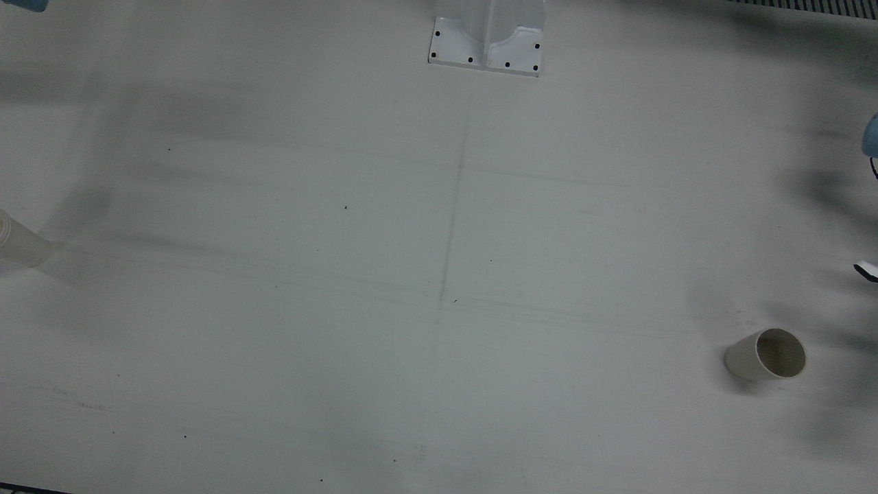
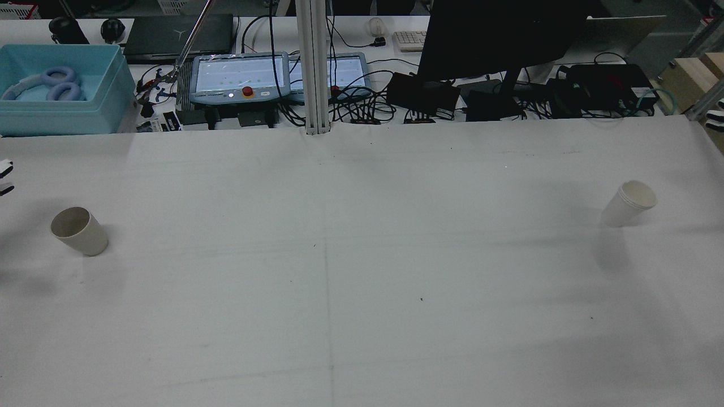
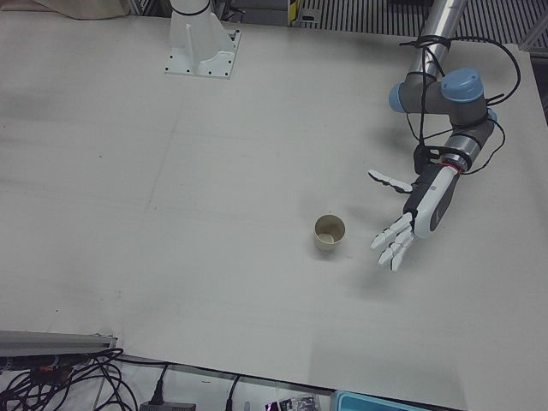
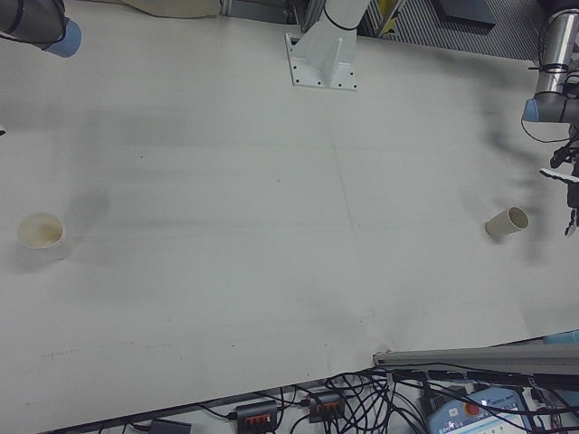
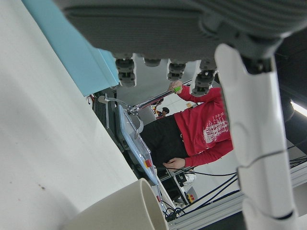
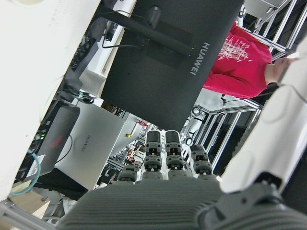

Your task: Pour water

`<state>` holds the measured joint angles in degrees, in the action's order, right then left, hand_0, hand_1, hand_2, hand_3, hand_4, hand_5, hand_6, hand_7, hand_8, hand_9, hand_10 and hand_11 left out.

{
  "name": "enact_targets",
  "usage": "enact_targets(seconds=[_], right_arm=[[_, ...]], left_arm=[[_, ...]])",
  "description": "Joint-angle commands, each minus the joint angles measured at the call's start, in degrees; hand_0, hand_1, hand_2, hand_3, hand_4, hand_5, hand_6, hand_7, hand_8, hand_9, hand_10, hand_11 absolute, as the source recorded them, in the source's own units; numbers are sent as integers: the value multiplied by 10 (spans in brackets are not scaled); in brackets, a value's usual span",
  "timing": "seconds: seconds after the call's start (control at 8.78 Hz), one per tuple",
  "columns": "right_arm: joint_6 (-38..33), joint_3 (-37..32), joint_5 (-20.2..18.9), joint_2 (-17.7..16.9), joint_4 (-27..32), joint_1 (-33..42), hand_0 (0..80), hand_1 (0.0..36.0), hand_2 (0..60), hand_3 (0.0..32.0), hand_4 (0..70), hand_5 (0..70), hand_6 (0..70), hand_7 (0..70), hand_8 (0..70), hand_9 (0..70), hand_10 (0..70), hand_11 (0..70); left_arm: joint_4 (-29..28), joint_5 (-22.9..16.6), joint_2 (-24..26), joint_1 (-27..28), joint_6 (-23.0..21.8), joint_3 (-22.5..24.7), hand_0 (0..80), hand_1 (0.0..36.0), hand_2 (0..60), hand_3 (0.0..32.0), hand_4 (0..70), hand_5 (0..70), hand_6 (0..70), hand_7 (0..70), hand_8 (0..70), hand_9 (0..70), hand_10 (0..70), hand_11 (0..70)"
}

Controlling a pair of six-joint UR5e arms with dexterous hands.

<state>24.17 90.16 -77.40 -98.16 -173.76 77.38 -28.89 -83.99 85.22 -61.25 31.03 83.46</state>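
Note:
I expect the nested cups to stay together as one when I tip them, because the rims [image 1: 5, 228] on the white paper cup are tightly stacked.
A beige paper cup [image 3: 329, 233] stands upright on the robot's left half of the table; it also shows in the rear view [image 2: 79, 230], the front view [image 1: 768, 355] and the right-front view [image 4: 505, 222]. My left hand [image 3: 409, 218] is open with fingers spread, hovering beside this cup and not touching it; the cup's rim [image 5: 124, 206] shows below the palm in the left hand view. A stack of nested white paper cups [image 2: 629, 203] stands on the right half, also in the right-front view [image 4: 41, 233]. My right hand [image 6: 163, 153] is open and empty, off the table's right edge [image 2: 715, 118]. I cannot tell what the beige cup or the innermost white cup holds.
The white table [image 2: 362, 282] has a faint centre line. An arm pedestal [image 1: 487, 41] stands at the robot's side. Beyond the far edge are a light-blue bin [image 2: 56, 90], teach pendants [image 2: 237, 76], a monitor [image 2: 498, 39] and cables. A person in red [image 5: 201, 124] stands behind.

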Motion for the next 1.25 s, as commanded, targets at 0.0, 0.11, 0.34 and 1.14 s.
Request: enact_targets(seconds=[0.0,0.11,0.34,1.14], right_arm=[[-1,-83,8,1,33,-5,462,69,8,0,102,197,183,273,221,312,117,178],[-2,-85,8,1,33,-5,463,89,68,0,108,229,196,293,256,366,157,236],[-3,-84,8,1,33,-6,466,75,22,0,140,227,210,305,258,362,125,189],[-6,-79,8,2,34,1,467,71,0,0,125,210,179,273,229,322,94,144]], left_arm=[[-17,7,34,22,4,-58,584,88,0,0,220,0,40,83,0,2,68,118],[-20,8,48,33,4,-72,583,90,0,0,217,0,37,82,0,2,65,114],[-24,44,61,73,22,-78,583,90,0,0,218,0,31,76,0,1,59,105],[22,98,110,124,18,-92,597,104,0,0,232,3,32,79,0,1,35,72]])
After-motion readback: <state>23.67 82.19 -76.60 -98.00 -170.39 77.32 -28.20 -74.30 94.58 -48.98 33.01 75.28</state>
